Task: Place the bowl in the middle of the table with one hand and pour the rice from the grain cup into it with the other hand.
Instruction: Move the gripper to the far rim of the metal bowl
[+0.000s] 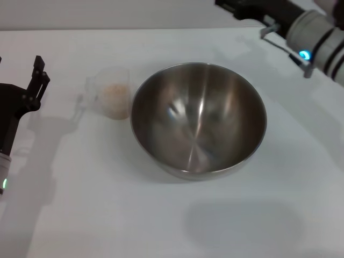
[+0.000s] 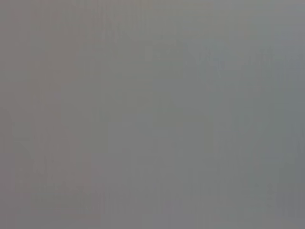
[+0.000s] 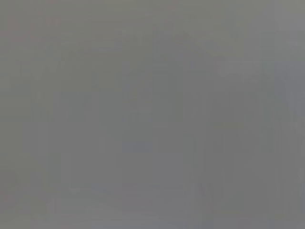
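The bowl (image 1: 196, 124) is off the middle of the table, toward the back. My right gripper should come back, grab the rim (image 1: 246, 81) nearest it and pull the bowl toward the middle.
The stainless-steel bowl (image 1: 199, 119) stands upright and empty in the middle of the white table (image 1: 161, 215). The clear grain cup (image 1: 112, 92) stands just left of the bowl, its handle pointing left, with pinkish rice (image 1: 115, 97) inside. My left gripper (image 1: 20, 70) is at the table's left edge, left of the cup and apart from it, open and empty. My right gripper (image 1: 242, 8) is at the far right back, beyond the bowl and partly cut off by the frame's edge. Both wrist views show only plain grey.
White tabletop lies in front of the bowl and to its right. The table's far edge meets a pale wall (image 1: 107, 13) at the back.
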### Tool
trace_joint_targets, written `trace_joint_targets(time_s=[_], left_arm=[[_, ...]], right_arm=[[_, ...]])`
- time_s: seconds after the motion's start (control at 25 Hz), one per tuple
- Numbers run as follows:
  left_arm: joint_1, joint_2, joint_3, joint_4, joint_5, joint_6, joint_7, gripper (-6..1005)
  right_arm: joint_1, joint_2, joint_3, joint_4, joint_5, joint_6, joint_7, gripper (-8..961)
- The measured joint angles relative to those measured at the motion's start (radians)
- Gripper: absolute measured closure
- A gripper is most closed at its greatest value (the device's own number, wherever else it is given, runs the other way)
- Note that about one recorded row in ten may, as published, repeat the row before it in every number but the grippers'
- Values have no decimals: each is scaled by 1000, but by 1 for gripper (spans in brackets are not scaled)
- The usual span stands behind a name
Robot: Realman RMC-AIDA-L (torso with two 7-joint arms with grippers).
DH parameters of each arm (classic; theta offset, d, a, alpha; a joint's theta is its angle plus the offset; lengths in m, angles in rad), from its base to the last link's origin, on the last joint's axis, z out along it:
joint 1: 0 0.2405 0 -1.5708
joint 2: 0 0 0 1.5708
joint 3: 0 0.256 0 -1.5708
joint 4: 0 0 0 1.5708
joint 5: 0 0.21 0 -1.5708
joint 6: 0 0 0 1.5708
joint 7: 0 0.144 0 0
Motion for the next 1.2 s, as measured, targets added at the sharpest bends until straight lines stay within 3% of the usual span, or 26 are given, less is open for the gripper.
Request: trace_joint_targets(time_s=[0.12, 0.24, 0.48, 0.68, 0.72, 0.84, 1.0, 1.08, 1.12, 1.16, 1.2], left_arm=[[-2, 1, 0, 2, 0, 0, 0, 201], [-8, 1, 0, 8, -1, 0, 0, 202], [-20, 0, 0, 10, -1, -2, 0, 204], [-26, 1, 0, 10, 0, -3, 2, 206], [-26, 1, 0, 10, 1, -3, 2, 206], [-26, 1, 0, 10, 1, -3, 1, 207], [-20, 0, 0, 7, 1, -3, 0, 209], [-19, -1, 0, 7, 1, -3, -1, 209], [-19, -2, 1, 7, 1, -3, -1, 210], [-19, -2, 1, 7, 1, -3, -1, 210], [-18, -2, 1, 6, 1, -3, -1, 211]], right_arm=[[-6, -3, 99, 100, 118, -200, -179, 164], [-11, -5, 139, 134, 147, -281, -288, 164], [-27, 1, 195, 149, 192, -308, -614, 164], [-61, 4, 147, 130, 408, -330, -951, 164], [-80, 5, 105, 109, 484, -337, -1096, 165], [-89, 6, 53, 93, 584, -329, -1238, 165], [-90, 1, -31, -4, 824, -144, -1338, 165], [-85, -1, -35, -74, 859, 10, -1280, 165], [-79, -3, -45, -145, 863, 162, -1199, 165], [-79, -3, -45, -145, 863, 162, -1199, 165], [-77, -3, -54, -192, 864, 256, -1159, 165]])
